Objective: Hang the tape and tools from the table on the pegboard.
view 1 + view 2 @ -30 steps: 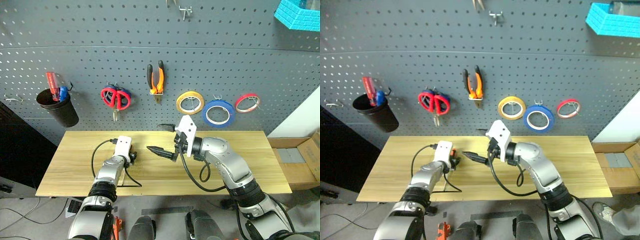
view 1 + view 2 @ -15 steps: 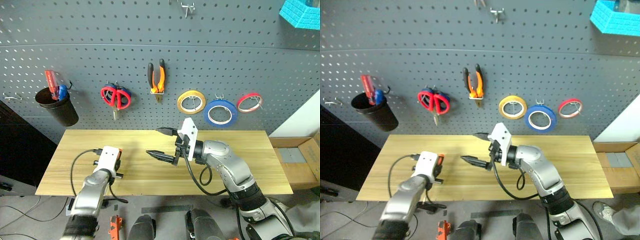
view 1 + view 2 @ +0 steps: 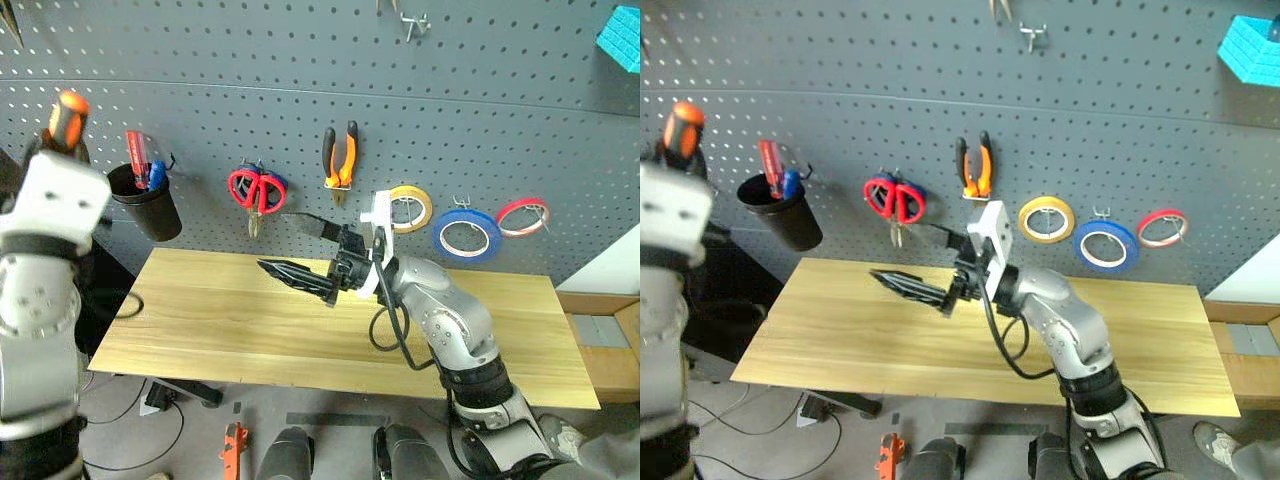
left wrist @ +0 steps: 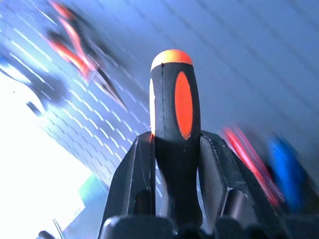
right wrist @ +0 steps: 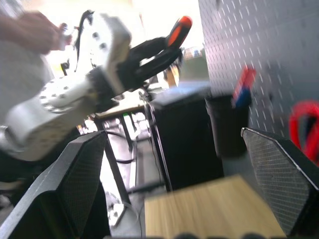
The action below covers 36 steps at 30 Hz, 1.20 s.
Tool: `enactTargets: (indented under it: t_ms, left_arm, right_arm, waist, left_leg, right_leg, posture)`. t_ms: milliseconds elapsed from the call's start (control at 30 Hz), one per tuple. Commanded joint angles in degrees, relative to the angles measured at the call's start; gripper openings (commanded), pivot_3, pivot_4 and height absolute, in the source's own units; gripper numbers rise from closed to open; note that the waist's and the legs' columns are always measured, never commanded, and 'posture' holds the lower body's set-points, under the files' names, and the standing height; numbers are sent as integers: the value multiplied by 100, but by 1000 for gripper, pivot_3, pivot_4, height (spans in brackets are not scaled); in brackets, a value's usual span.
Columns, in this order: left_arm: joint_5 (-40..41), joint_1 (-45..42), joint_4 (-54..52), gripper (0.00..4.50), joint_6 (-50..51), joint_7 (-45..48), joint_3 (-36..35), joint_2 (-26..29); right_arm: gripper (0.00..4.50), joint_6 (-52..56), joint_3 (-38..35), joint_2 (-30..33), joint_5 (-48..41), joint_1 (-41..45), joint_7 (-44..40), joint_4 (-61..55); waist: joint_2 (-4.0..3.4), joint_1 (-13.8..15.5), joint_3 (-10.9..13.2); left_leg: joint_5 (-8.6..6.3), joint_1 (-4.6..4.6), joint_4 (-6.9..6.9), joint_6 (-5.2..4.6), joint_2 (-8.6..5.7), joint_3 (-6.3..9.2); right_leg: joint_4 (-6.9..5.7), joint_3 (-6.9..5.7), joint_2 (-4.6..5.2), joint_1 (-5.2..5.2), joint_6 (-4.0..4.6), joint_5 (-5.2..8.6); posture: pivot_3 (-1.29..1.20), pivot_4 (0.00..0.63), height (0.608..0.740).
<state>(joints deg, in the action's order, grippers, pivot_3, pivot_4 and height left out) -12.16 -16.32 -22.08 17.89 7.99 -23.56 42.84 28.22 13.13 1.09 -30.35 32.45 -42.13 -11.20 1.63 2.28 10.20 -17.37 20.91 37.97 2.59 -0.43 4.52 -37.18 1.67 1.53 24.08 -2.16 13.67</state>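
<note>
The screwdriver in my left gripper (image 3: 69,119) is off to the side of the black cup, so I should lift the screwdriver and move it over the cup's opening (image 3: 129,184) before I lower it in.
My left gripper (image 3: 62,142) is raised high at the left in front of the pegboard (image 3: 480,110), shut on the screwdriver (image 4: 174,124) by its orange and black handle, which stands up between the fingers. The right gripper (image 3: 292,250) hovers open over the table (image 3: 200,330), pointing left, nothing between its fingers. On the pegboard hang the red-handled scissors (image 3: 258,188), the orange-and-black pliers (image 3: 340,160) and the blue tape (image 3: 466,232).
A black cup (image 3: 150,205) with a red and a blue screwdriver hangs on the board just right of my left gripper. A yellow roll (image 3: 412,207) and a red-pink roll (image 3: 522,215) flank the blue tape. A blue box (image 3: 625,30) sits top right.
My left arm has swung up from the table to the height of the board with the screwdriver in its gripper. The right gripper rose slightly. The camera has shifted too.
</note>
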Motion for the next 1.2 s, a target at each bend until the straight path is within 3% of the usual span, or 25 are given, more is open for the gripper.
enactTargets:
  t_ms: [33, 200, 367, 467, 567, 933, 1200]
  left_arm:
    - [83, -1255, 1187, 826, -501, -29, 436, 136]
    - [194, -2946, 3274, 826, -1356, -345, 752, -16]
    - [267, -3651, 4746, 826, -2157, -455, 848, 88]
    - [421, -3586, 5099, 826, -2263, -532, 707, 78]
    - [541, -3354, 5005, 826, -2185, -629, 603, 9]
    - [772, -1950, 3020, 826, -1025, -798, 214, -309]
    - [871, -2464, 3159, 826, -955, -603, 245, -7]
  right_arm:
    - [4500, -299, -30, -293, 178, 409, 259, 322]
    - [4500, -481, 20, -471, 414, 538, 447, 473]
    - [4500, -344, 95, -270, 477, 324, 469, 251]
    - [4500, -279, 111, -168, 448, 226, 500, 158]
    - [4500, -251, 101, -132, 432, 216, 516, 142]
    - [4500, -346, 68, -99, 455, 303, 429, 394]
    - [4500, -398, 94, -112, 465, 331, 382, 491]
  waist:
    - [4, 11, -2]
    - [6, -5, -1]
    - [3, -135, 5]
    - [2, -157, 10]
    - [1, -183, 15]
    - [4, -169, 24]
    - [9, -109, 27]
  left_leg:
    - [2, 1, 0, 3, 3, 0]
    - [3, 11, 1, 6, 8, -8]
    - [-3, 15, -6, 3, 5, -18]
    - [-3, 27, -6, 3, 9, -13]
    - [-3, 27, -1, 1, 9, -13]
    - [-15, 17, 10, -22, 8, -13]
    - [-15, 7, 10, -21, 8, -13]
  right_leg:
    - [0, 0, -7, 2, 1, 0]
    - [-1, -1, -18, 15, 3, 0]
    - [8, 19, -14, 31, 3, 0]
    - [4, 15, -14, 44, 3, 0]
    - [-5, 18, -14, 46, 3, 0]
    - [-46, 25, -14, 46, 4, 1]
    - [-54, 26, -17, 44, 6, 2]
  posture:
    - [151, 128, 740]
    - [128, 151, 740]
    - [105, 181, 740]
    - [105, 187, 740]
    - [107, 194, 740]
    - [146, 191, 740]
    - [159, 186, 740]
